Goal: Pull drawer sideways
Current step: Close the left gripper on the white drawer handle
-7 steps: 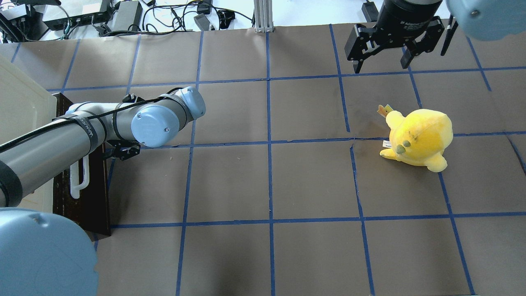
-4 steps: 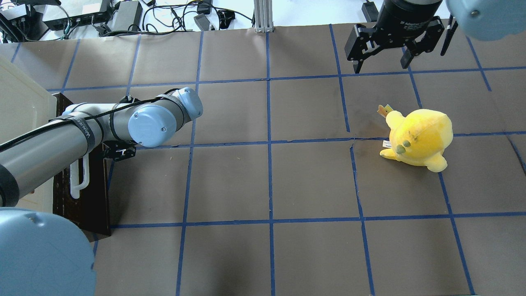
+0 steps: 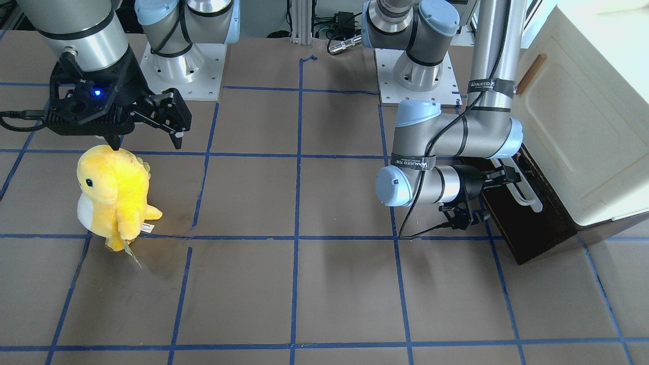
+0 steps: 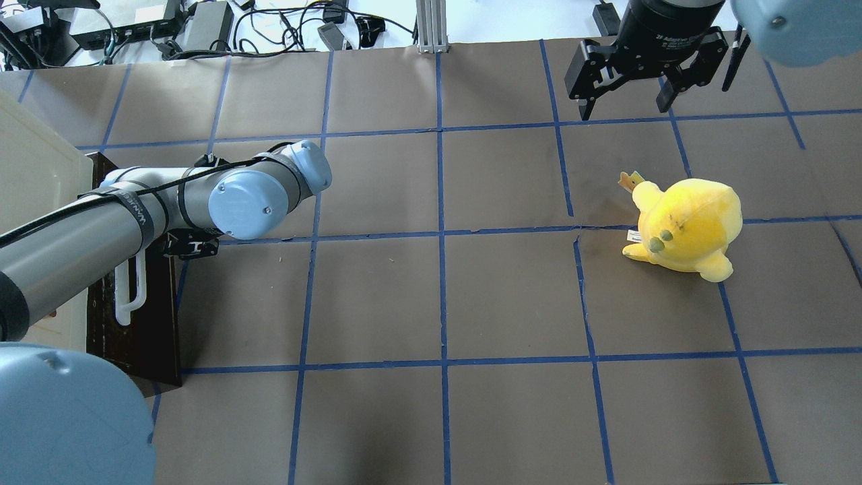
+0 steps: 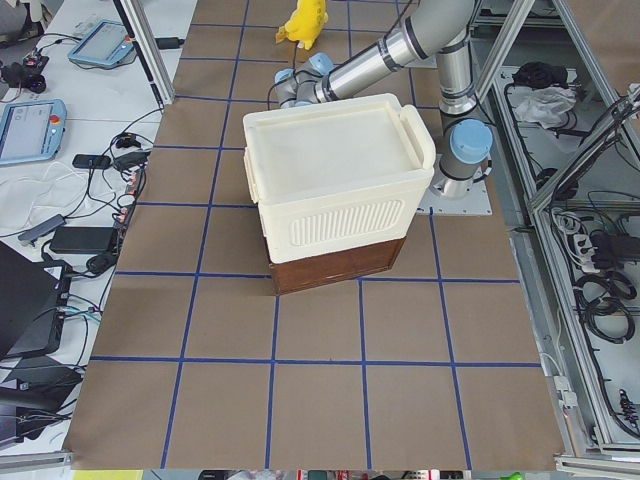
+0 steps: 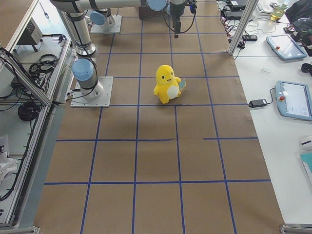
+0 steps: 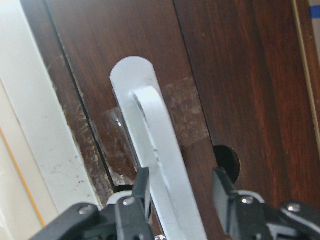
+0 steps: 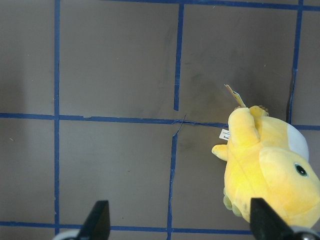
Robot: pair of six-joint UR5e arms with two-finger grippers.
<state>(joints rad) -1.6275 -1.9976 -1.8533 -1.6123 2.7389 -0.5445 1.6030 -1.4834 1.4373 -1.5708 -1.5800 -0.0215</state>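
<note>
My gripper will pull the drawer's handle, and the drawer will slide straight out and stay level, because a thin dark gap [image 7: 83, 102] runs clear along the drawer's brown front [image 7: 120, 42].
The drawer [image 3: 530, 225] has a dark brown wooden front and a long white bar handle [image 3: 527, 196], low under the cream cabinet [image 3: 583, 126]. It also shows in the overhead view [image 4: 145, 330] with its handle [image 4: 128, 303]. In the left wrist view the handle [image 7: 150, 130] runs down the brown front [image 7: 240, 75]. My left gripper [image 7: 181, 189] is partly closed and closing, with one finger on each side of the handle; it also shows in the front-facing view [image 3: 508, 176]. My right gripper [image 4: 626, 101] is open and empty, hanging high at the far side.
A yellow plush toy [image 4: 687, 225] stands on the brown paper near my right gripper [image 8: 180, 225] and shows in the right wrist view [image 8: 270, 170]. The cream cabinet [image 5: 335, 180] stands in from the table's left end, with bare table around it. Blue tape lines grid the table.
My left arm has moved a little to the left, closer to the drawer front and its handle. The right arm and the plush have not moved.
</note>
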